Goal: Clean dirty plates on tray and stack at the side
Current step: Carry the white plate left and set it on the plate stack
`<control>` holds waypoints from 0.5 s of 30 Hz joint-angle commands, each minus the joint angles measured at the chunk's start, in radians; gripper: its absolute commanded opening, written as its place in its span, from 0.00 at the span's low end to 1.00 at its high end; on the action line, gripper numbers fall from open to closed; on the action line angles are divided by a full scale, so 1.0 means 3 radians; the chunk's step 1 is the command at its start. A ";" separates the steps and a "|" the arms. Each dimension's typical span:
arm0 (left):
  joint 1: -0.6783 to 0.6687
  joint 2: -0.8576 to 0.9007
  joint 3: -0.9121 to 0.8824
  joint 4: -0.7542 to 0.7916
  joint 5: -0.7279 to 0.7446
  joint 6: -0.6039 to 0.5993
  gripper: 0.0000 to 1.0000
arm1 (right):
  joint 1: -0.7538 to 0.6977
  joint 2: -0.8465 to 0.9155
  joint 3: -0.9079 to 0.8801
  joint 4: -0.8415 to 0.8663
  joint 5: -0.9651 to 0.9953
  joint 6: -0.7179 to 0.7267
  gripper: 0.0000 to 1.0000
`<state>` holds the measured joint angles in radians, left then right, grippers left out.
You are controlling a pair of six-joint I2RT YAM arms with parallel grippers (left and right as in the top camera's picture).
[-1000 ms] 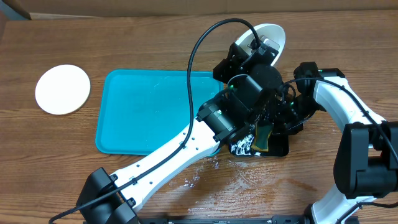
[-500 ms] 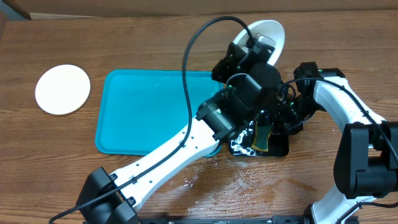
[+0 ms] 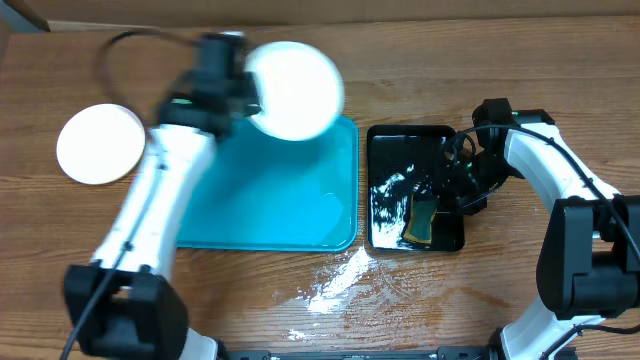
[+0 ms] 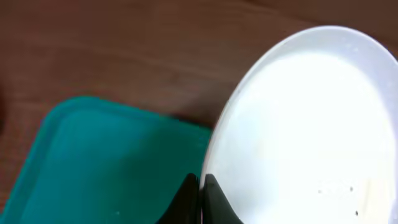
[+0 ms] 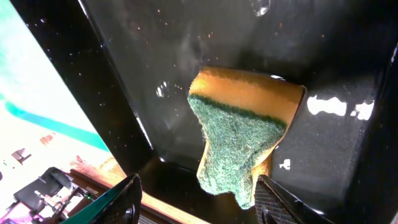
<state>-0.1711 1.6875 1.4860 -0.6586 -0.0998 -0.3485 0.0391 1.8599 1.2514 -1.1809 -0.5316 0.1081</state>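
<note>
The robot's left gripper has the white plate face up (image 3: pixel 297 90) by its rim, so it should go on toward the uncovered plate (image 3: pixel 101 144) beside the tray and let go on top.
My left gripper (image 3: pixel 248 92) is shut on the rim of a white plate (image 3: pixel 293 89) and holds it in the air over the far edge of the turquoise tray (image 3: pixel 230 215). In the left wrist view the plate (image 4: pixel 311 124) fills the right side, with my fingers (image 4: pixel 201 193) pinching its edge above the tray (image 4: pixel 93 162). Another white plate (image 3: pixel 99 143) lies on the table left of the tray. My right gripper (image 3: pixel 452 196) is open over the black tray (image 3: pixel 385 150), its fingers (image 5: pixel 196 199) either side of a yellow-green sponge (image 5: pixel 239 143).
The glossy black tray holds water and the sponge (image 3: pixel 420 220). Water is spilled on the wood (image 3: pixel 335 285) in front of both trays. The turquoise tray is wet near its right end.
My left arm has swung far to the left with the white plate, from above the black tray to the far edge of the turquoise tray. The right arm has not moved.
</note>
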 commanded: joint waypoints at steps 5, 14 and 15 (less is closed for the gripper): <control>0.1832 -0.0076 0.0048 -0.0272 0.1146 -0.0347 0.04 | -0.0004 -0.0071 0.0075 0.0017 -0.0004 -0.0015 0.60; 0.2843 0.0234 0.0047 -0.0348 0.0638 -0.0334 0.04 | -0.0004 -0.0071 0.0075 -0.0017 -0.0004 -0.0015 0.65; 0.2912 0.0319 0.0047 -0.0345 0.0632 -0.0336 0.04 | -0.0004 -0.0071 0.0075 -0.0017 -0.0004 -0.0015 0.67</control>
<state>0.6617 1.7199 1.4860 -0.7631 0.1463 -0.4393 0.0391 1.8599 1.2514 -1.1870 -0.5320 0.1074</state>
